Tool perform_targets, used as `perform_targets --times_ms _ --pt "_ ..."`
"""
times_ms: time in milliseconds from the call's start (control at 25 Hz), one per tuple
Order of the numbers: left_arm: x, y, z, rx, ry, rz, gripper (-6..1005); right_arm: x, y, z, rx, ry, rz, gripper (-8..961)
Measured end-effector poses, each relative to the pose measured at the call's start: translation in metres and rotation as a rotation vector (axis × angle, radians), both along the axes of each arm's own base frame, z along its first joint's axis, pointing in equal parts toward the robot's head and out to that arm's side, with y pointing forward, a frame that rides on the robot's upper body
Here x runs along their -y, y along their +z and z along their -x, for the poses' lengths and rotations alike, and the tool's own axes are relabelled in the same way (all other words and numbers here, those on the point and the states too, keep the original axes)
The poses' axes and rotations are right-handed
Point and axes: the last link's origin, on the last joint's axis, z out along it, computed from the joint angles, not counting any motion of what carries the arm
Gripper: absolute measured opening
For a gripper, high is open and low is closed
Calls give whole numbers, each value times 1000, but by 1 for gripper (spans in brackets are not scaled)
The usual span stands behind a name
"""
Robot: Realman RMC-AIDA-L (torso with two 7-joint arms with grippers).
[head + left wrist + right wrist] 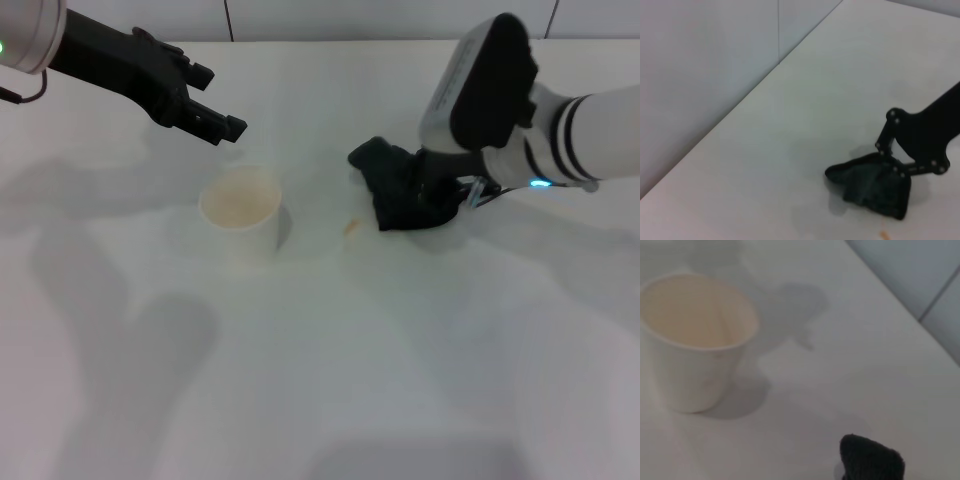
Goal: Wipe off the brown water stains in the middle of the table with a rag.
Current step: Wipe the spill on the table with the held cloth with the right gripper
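Note:
The brown water stain is uncovered next to the rag's edge, so the robot's right gripper should move the rag back toward the paper cup (242, 215) and wipe across the stain.
The dark rag (400, 190) lies bunched on the white table (330, 380), right of centre. My right gripper (432, 192) presses into it from the right, shut on its folds. In the left wrist view one black linkage finger (915, 145) of that gripper digs into the rag (872, 187). A small orange-brown water stain (351, 227) sits on the table just left of the rag and apart from it; it also shows as the stain (883, 234) near the rag's edge. The rag's tip (870, 460) shows in the right wrist view. My left gripper (212, 102) hangs open above the table at the back left.
A white paper cup (241, 208) stands upright left of the stain, below my left gripper; the cup (695, 335) looks empty with a pale beige inside. A grey tiled wall (700, 75) runs along the table's far edge.

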Motion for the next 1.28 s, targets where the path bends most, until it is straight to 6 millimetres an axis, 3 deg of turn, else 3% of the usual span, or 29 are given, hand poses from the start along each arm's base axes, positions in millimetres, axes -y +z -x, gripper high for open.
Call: perform_targets --times_ms 240,600,1040,1280 --pt "-1 0 0 -3 6 -4 878 -1 10 -6 -21 -40 -13 105" --pt "-2 0 -3 -6 0 -3 878 34 -11 10 63 -10 218 104" --pt "-2 0 -2 -12 3 -4 878 68 -4 22 143 -1 420 106" --pt "-3 1 -1 -18 4 -13 877 69 -4 25 141 13 424 113"
